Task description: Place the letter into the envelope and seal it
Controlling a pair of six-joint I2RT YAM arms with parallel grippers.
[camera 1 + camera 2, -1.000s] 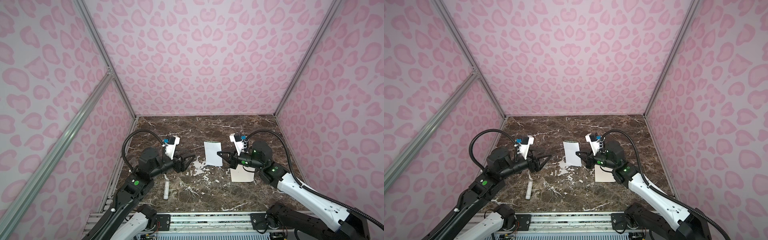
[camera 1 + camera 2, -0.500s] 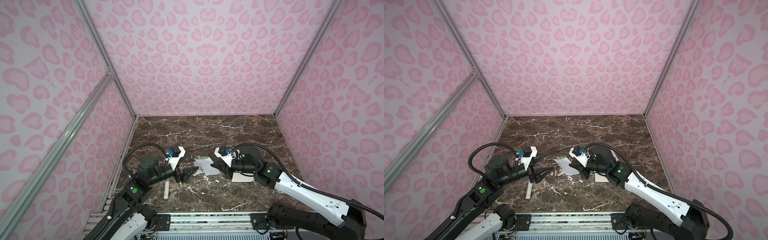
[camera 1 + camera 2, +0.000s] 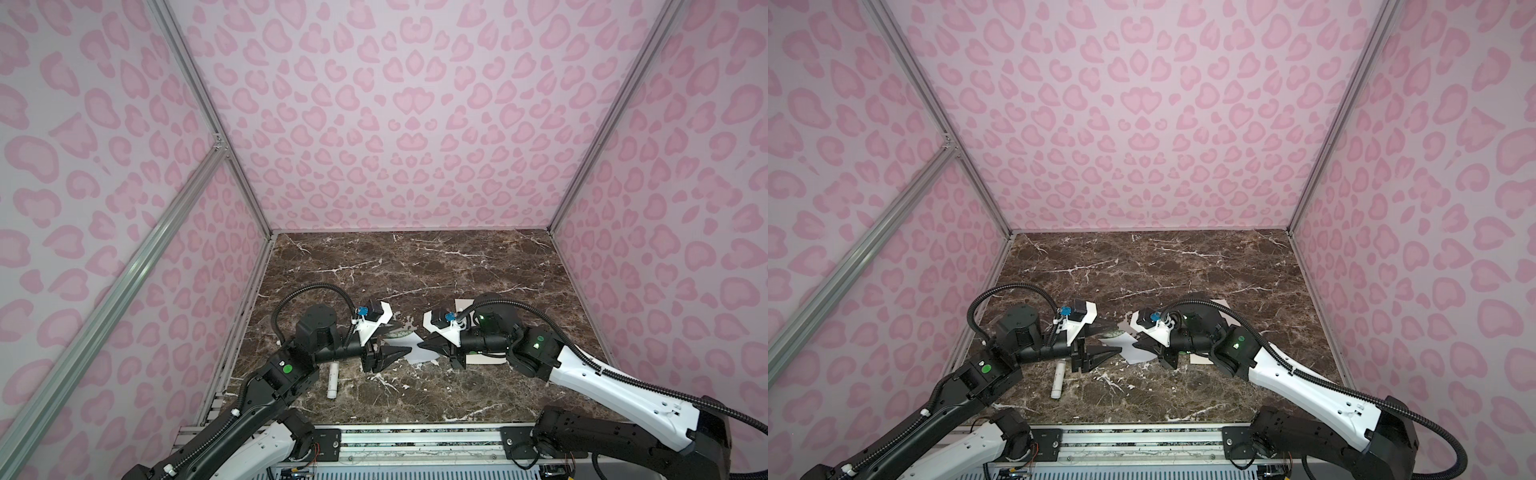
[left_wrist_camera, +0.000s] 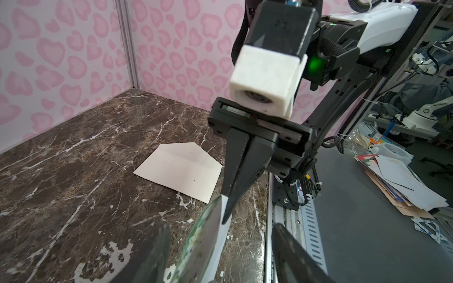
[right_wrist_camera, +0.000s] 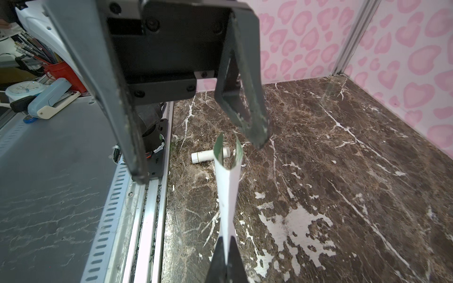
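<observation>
The letter's loose end [image 5: 228, 161] is curling apart between the left gripper's fingers, so the left gripper should squeeze it closed while the right gripper opens and moves its hold [image 4: 219, 231].
My right gripper [image 5: 226, 242] is shut on one edge of the letter [image 5: 228, 191], a pale card with a green border. It holds the card curled and on edge above the marble, low at the middle front in both top views [image 3: 409, 350] [image 3: 1133, 347]. My left gripper [image 4: 223, 254] faces it, open. Its fingers [image 5: 245, 110] stand either side of the letter's free end [image 4: 206, 245] without touching it. The cream envelope [image 4: 181, 169] lies flat with its flap open, mostly under my right arm in both top views [image 3: 486, 359] [image 3: 1200, 358].
A small white stick [image 3: 333, 380] [image 5: 208, 155] lies on the marble near the front left, just below my left gripper. The metal rail [image 3: 415, 436] runs along the table's front edge. Pink patterned walls close in the other sides.
The letter was already in my right gripper, which has lowered it a little and brought it forward and left. My left gripper has swung in so that its fingers now straddle the card.
</observation>
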